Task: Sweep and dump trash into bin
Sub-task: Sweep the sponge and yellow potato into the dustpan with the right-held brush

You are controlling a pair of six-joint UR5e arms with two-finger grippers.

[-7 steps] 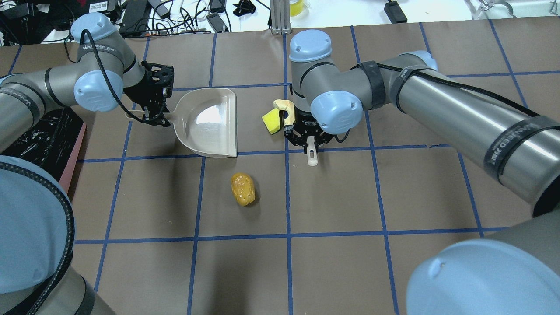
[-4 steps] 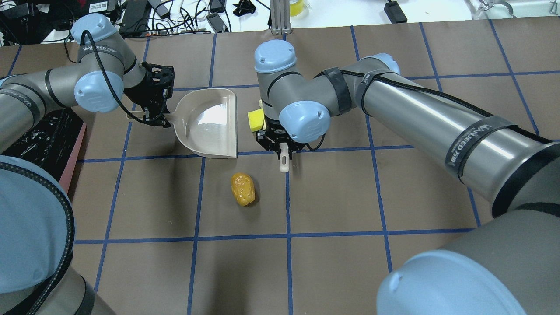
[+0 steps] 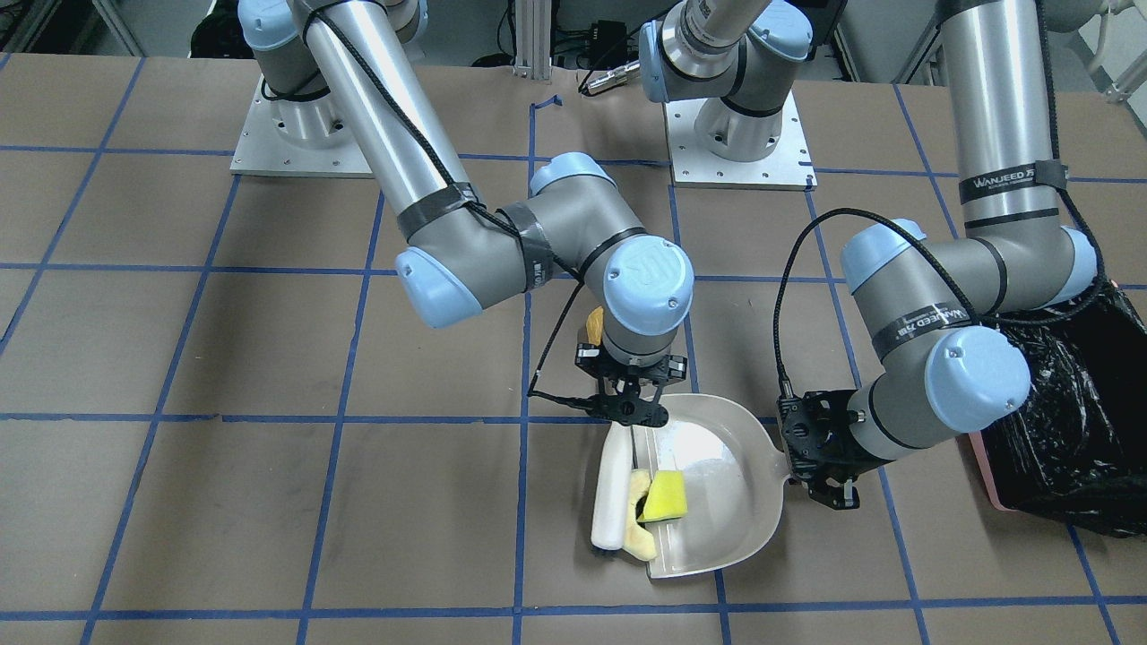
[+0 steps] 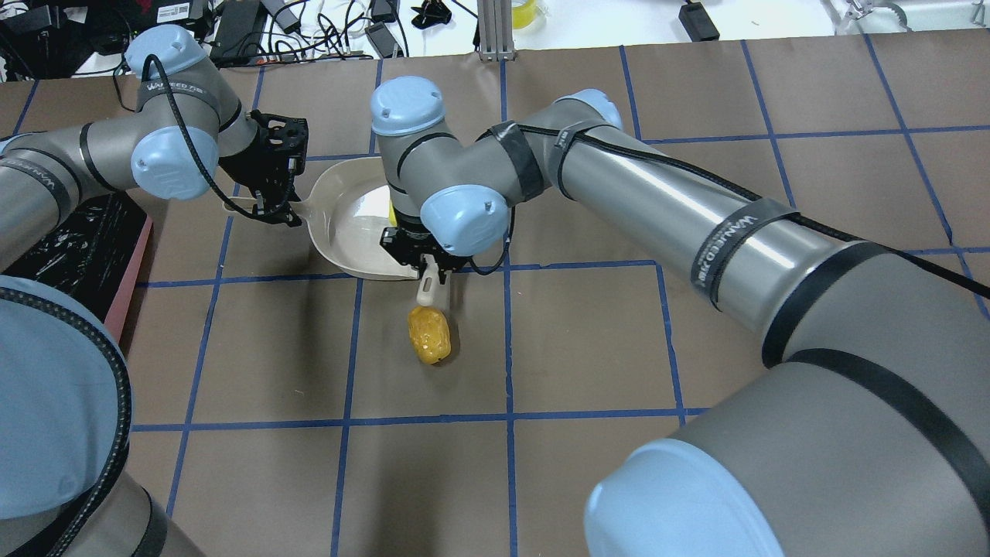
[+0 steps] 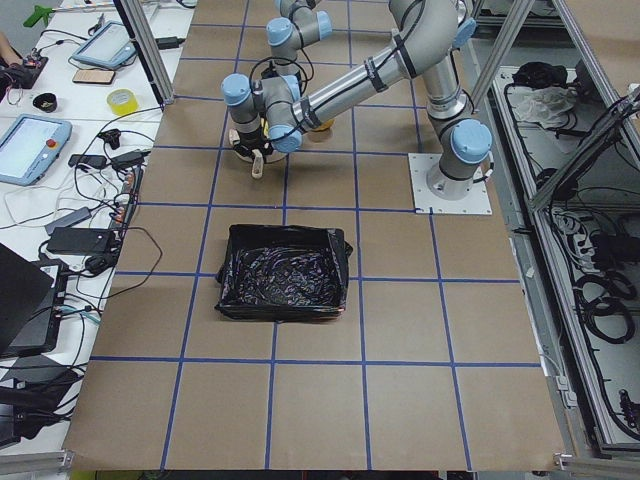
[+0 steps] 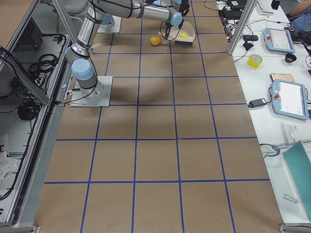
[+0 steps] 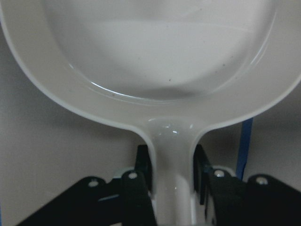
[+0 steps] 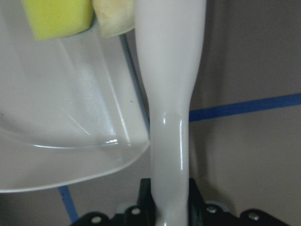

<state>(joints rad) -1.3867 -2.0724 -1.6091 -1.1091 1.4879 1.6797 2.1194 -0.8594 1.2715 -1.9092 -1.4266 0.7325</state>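
Observation:
The potato lump is past the end of the brush handle. My right gripper should move the brush back while my left gripper brings the dustpan next to the lump.
My left gripper (image 3: 832, 491) is shut on the handle of the beige dustpan (image 3: 730, 511), which lies flat on the table; the handle shows between its fingers in the left wrist view (image 7: 171, 169). My right gripper (image 3: 638, 414) is shut on a white brush (image 3: 609, 488) held at the pan's open mouth. The yellow-green sponge wedge (image 3: 665, 497) lies inside the pan. The pale melon slice (image 3: 638, 530) lies at the pan's lip against the brush. The orange-brown potato lump (image 4: 429, 334) sits on the table just beyond the brush handle's end. The black-lined pink bin (image 3: 1066, 439) stands beside the left arm.
Brown paper with a blue tape grid covers the table (image 4: 588, 340). The bin also shows at the overhead view's left edge (image 4: 77, 247), behind the left arm. Cables and devices lie past the far edge (image 4: 325, 23).
My right arm has swept the brush across towards the dustpan, pushing the sponge wedge and melon slice to its mouth. The left gripper, dustpan and potato lump have not moved.

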